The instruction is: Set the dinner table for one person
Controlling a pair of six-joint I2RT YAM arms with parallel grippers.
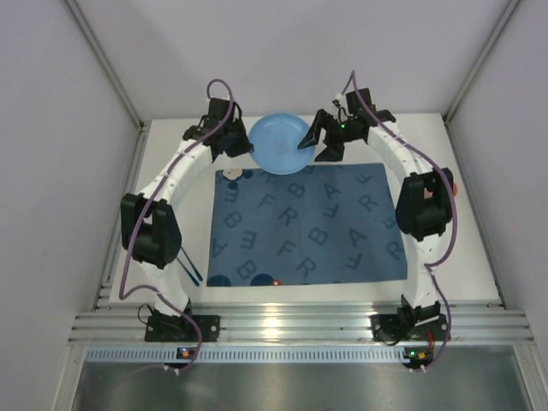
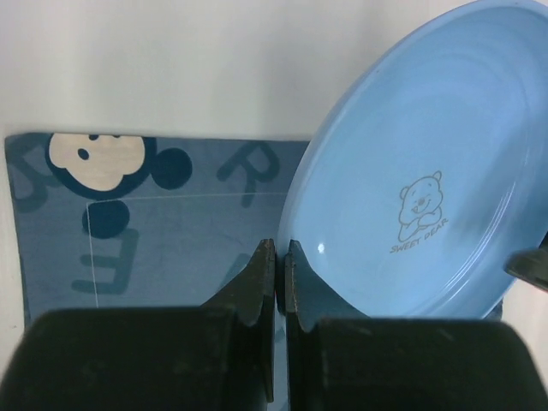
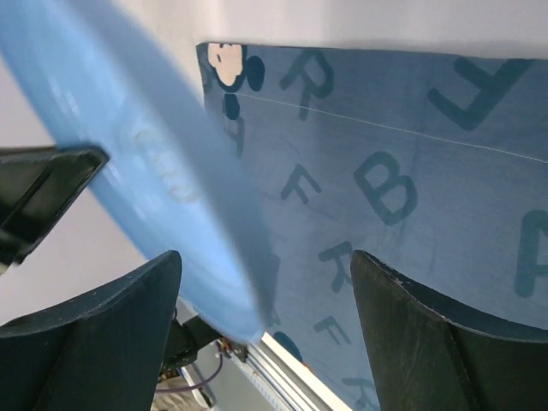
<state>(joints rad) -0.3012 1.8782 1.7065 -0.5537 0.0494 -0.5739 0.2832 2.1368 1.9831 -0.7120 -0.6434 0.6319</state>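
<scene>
My left gripper is closed on the plate and the dark blue cutlery [image 1: 190, 266] lies by that arm, so next I take the plate's free edge [image 1: 307, 157] with my right gripper first.
A light blue plate [image 1: 280, 144] with a bear print hangs tilted over the far edge of the blue letter-printed placemat [image 1: 304, 224] on the white dinner table [image 1: 467, 257]. My left gripper [image 1: 249, 147] is shut on the plate's left rim; in the left wrist view the fingertips [image 2: 280, 254] pinch the rim of the plate [image 2: 419, 171]. My right gripper [image 1: 313, 144] is open at the plate's right edge. In the right wrist view the blurred plate [image 3: 163, 180] slants between its wide-open jaws [image 3: 265, 287], touching neither finger.
The silver slotted rail [image 1: 300, 325] runs along the table's near edge. Dark blue cutlery [image 1: 190, 265] lies left of the placemat, partly under my left arm. A small orange object [image 1: 454, 187] peeks out by my right arm. White walls close in on three sides.
</scene>
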